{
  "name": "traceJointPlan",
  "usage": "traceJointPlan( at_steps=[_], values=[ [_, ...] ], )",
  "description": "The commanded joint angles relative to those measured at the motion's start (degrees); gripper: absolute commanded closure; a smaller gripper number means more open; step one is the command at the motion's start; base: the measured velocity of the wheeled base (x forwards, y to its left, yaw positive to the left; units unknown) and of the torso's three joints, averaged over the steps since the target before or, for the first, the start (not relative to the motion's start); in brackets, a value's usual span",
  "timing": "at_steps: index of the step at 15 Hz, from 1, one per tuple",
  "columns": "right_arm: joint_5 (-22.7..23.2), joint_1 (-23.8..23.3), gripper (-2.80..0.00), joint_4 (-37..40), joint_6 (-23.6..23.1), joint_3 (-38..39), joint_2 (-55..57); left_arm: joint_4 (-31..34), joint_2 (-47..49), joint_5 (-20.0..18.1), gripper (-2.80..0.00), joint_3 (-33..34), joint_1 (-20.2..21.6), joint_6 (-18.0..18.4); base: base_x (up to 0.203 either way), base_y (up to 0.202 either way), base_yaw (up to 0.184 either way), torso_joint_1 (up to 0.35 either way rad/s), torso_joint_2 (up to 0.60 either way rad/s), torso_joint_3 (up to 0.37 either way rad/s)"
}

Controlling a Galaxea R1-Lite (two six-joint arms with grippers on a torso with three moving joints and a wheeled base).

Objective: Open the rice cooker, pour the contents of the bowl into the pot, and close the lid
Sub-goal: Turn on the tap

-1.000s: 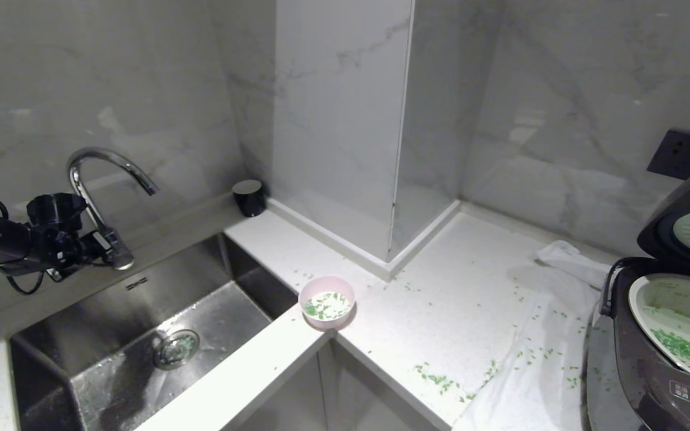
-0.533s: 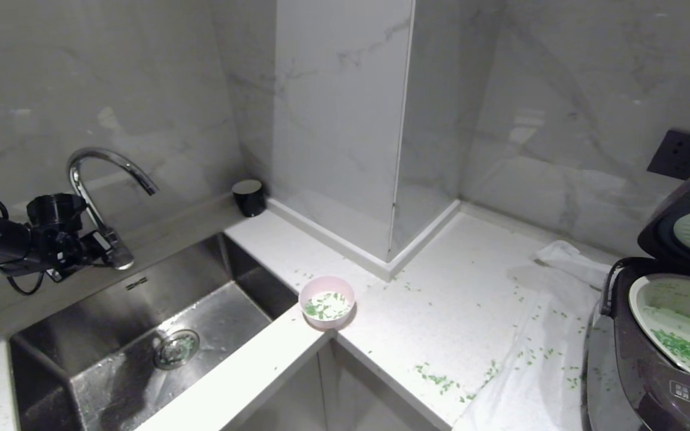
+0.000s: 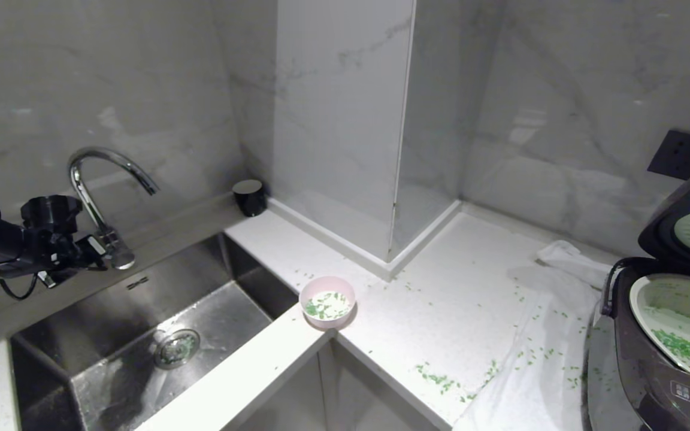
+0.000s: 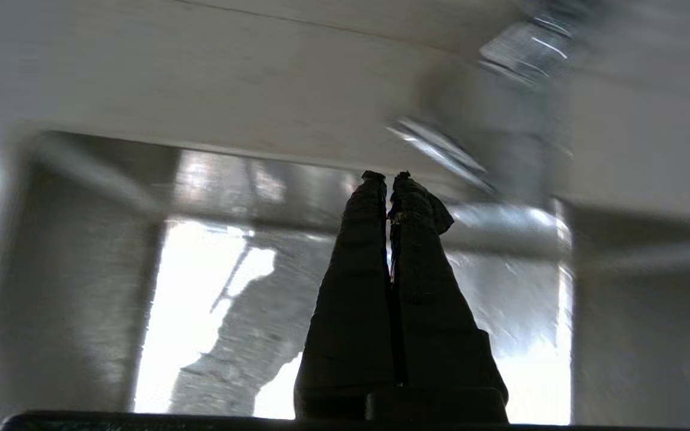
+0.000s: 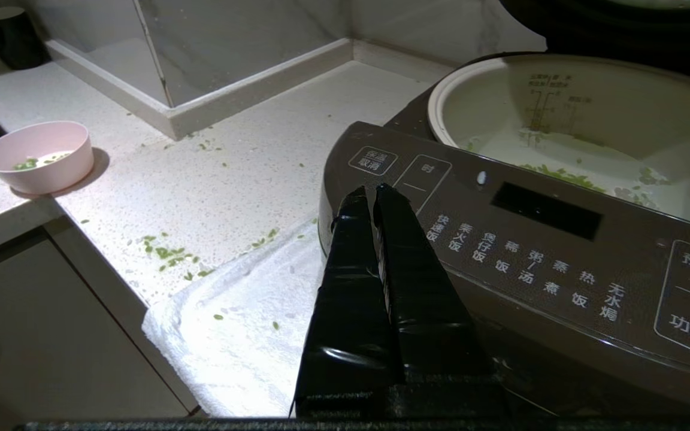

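Note:
My left gripper should open and bring its fingers around the lever [image 4: 408, 134] before turning on the water, because the faucet's lever [image 4: 441, 155] lies beyond the gripper's closed fingers.
The dark rice cooker [image 3: 638, 371] stands at the right edge with its lid [image 3: 659, 224] raised. Its white pot [image 3: 674, 293] holds scattered green contents [image 3: 689, 353]. The pink bowl [image 3: 345, 317] sits on the counter corner beside the sink, with some green bits inside. My left gripper [image 3: 90, 254] hovers shut and empty over the sink's back edge by the faucet, far from the bowl; the left wrist view shows the left gripper [image 4: 387, 176] above steel. My right gripper [image 5: 369, 190] is shut and empty in front of the cooker's button panel [image 5: 530, 239], and the bowl [image 5: 45, 170] lies well beyond it.
A steel sink [image 3: 111, 335] with a curved faucet [image 3: 105, 173] fills the left. A black cup [image 3: 249, 196] stands by the marble column [image 3: 345, 120]. A white towel [image 3: 536, 359] lies under the cooker. Spilled green bits [image 3: 441, 378] dot the counter. A wall socket [image 3: 683, 154] is behind the cooker.
My left gripper has drifted slightly to the left, away from the faucet. The bowl and the cooker have not moved.

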Motion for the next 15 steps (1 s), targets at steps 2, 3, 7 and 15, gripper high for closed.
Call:
traceJointPlan(
  at_steps=[2, 3, 7, 15],
  values=[
    [0.0, 0.0, 0.00, 0.0, 0.0, 0.0, 0.0, -0.3, -0.6, 0.0, 0.00, -0.3, 0.1, -0.3, 0.000, 0.000, 0.000, 0.000, 0.00, 0.000],
    [0.0, 0.0, 0.00, 0.0, 0.0, 0.0, 0.0, -0.3, -0.6, 0.0, 0.00, -0.2, 0.1, -0.8, 0.000, 0.000, 0.000, 0.000, 0.00, 0.000],
    [0.0, 0.0, 0.00, 0.0, 0.0, 0.0, 0.0, -0.4, -0.3, -0.1, -2.80, -0.4, -0.3, -1.1, 0.000, 0.000, 0.000, 0.000, 0.00, 0.000],
    [0.0, 0.0, 0.00, 0.0, -0.1, 0.0, 0.0, -0.4, 3.5, 0.2, -2.80, -4.3, -0.2, -1.9, 0.000, 0.000, 0.000, 0.000, 0.00, 0.000]
  ],
)
